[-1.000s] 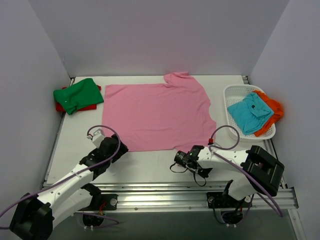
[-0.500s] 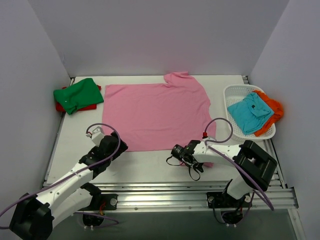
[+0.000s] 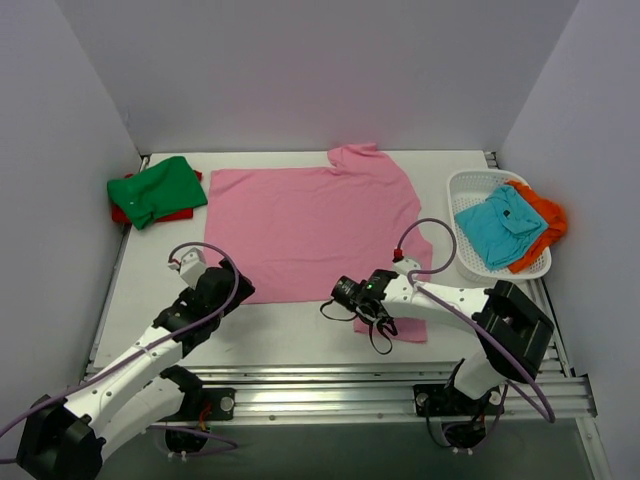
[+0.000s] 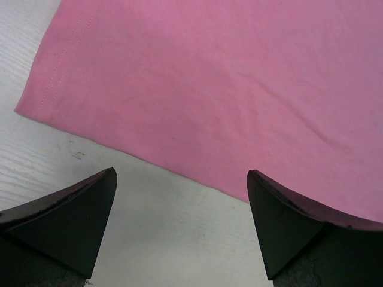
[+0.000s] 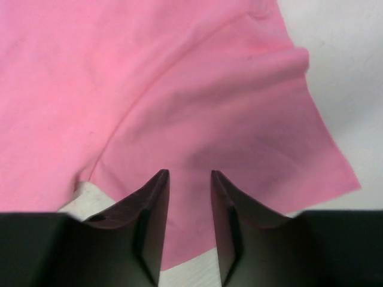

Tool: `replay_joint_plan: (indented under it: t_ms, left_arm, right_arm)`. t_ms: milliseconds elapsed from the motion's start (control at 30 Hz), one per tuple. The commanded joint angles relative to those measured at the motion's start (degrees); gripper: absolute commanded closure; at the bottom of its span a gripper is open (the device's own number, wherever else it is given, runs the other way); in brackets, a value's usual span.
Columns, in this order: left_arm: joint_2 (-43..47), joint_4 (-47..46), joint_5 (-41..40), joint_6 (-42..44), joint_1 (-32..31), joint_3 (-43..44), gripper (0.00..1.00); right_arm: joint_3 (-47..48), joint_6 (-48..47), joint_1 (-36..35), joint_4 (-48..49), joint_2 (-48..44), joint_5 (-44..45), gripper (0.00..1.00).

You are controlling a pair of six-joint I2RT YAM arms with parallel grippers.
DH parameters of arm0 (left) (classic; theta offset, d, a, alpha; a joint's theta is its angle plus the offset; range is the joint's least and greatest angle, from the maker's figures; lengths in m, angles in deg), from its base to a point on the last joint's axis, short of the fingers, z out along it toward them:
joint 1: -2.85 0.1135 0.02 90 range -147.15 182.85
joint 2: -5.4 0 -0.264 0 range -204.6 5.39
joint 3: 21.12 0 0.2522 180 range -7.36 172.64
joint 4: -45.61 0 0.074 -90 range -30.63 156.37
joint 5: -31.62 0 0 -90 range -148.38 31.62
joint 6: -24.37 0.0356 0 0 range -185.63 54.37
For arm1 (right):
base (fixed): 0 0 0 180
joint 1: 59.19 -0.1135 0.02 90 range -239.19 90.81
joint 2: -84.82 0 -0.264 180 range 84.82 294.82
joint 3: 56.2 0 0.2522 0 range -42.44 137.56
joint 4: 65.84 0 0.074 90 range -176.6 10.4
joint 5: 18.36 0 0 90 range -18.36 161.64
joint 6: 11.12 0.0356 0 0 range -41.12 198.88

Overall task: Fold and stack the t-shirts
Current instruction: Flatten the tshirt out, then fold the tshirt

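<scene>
Next, my right gripper opens, goes lower and gathers the sleeve's near edge (image 5: 188,246) before folding, because the sleeve (image 5: 190,156) is lying flat under its nearly closed fingers.
The large pink t-shirt (image 3: 315,230) lies spread flat in the middle of the table. One sleeve (image 3: 408,328) sticks out at its near right, under my right arm. My right gripper (image 3: 365,305) hovers over that sleeve (image 5: 257,119); its fingers (image 5: 190,173) stand a narrow gap apart with nothing clamped between them. My left gripper (image 3: 236,291) is wide open and empty just short of the shirt's near left corner (image 4: 36,107). A folded green shirt (image 3: 155,190) lies on a red one (image 3: 178,213) at the back left. The teal (image 3: 500,225) and orange (image 3: 545,218) shirts lie in the basket.
The white mesh basket (image 3: 462,185) stands at the right edge of the table. Grey walls close in the left, back and right sides. Bare white table (image 3: 300,330) runs between the shirt's near hem and the metal rail at the front.
My right gripper has moved left and away from the front edge, to the shirt's near hem. The pink sleeve now shows beneath the right arm. The left gripper has barely moved.
</scene>
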Motion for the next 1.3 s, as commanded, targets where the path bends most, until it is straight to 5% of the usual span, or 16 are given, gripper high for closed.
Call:
replay_joint_plan:
  t_ms: [0,67,100,900,1100,1267]
  left_arm:
    - [0.9,1.6,-2.1,0.4,-0.5,2.8,0.00]
    - [0.7,1.5,-2.1,0.4,-0.5,2.9,0.00]
    - [0.6,1.3,-2.2,0.5,-0.4,2.9,0.00]
    - [-1.8,-2.3,-1.5,2.1,-0.4,1.9,0.00]
    - [-1.9,-2.0,-1.7,2.0,-0.5,1.9,0.00]
    - [-1.2,0.3,-2.3,1.9,-0.5,2.4,0.00]
  right_arm:
    - [3.8,-3.0,-0.4,-5.9,-1.5,5.3,0.65]
    - [4.3,-4.0,-0.6,-6.3,-1.4,5.6,0.35]
    - [4.1,-4.0,-0.5,-6.0,-1.3,5.5,0.32]
    - [-7.9,-9.1,-3.7,15.0,0.1,-10.6,0.36]
    - [-9.4,-10.8,-2.8,18.8,1.1,-12.1,0.50]
    - [-10.6,-12.1,-1.6,21.2,1.2,-13.7,0.94]
